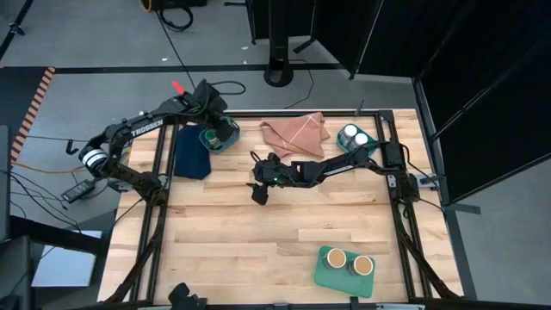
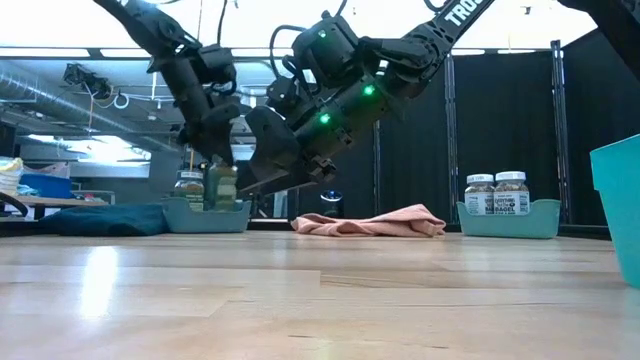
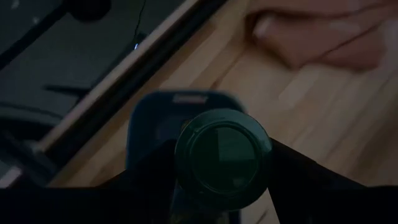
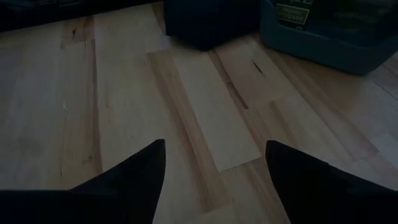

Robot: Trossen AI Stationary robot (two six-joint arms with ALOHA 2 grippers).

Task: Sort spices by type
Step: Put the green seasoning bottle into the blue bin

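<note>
The green-lidded jar [image 2: 222,188] is upright above the free space next to the second jar, so the robot's left gripper should go on lowering it until it rests in the teal bin [image 2: 222,220].
A dark green-lidded spice jar [image 3: 222,152] hangs over a teal bin [image 1: 225,140] at the table's far left, with my left gripper [image 1: 213,127] shut on it. A second jar [image 2: 188,186] stands in that bin. Two white-lidded jars [image 1: 354,135] stand in a teal bin [image 2: 505,222] at the far right. Two tan-topped jars [image 1: 349,261] stand on a green tray [image 1: 325,274] at the near edge. My right gripper [image 4: 214,165] hovers open over bare wood at the table's middle, with nothing between its fingers. My left gripper pinches the green-lidded jar's body just below the lid [image 3: 186,186] between its two fingers [image 3: 149,174], one on either side. The fingers come slanting down from the table's left. The jar stands upright in the hold; the bin's wall [image 2: 215,218] hides its lower end.
A pink cloth [image 1: 294,133] lies at the far middle, and a dark blue cloth [image 1: 191,151] beside the left bin. Another teal bin's edge [image 2: 620,210] shows close at the low view's right. Bare wood stretches across the table's middle and near left.
</note>
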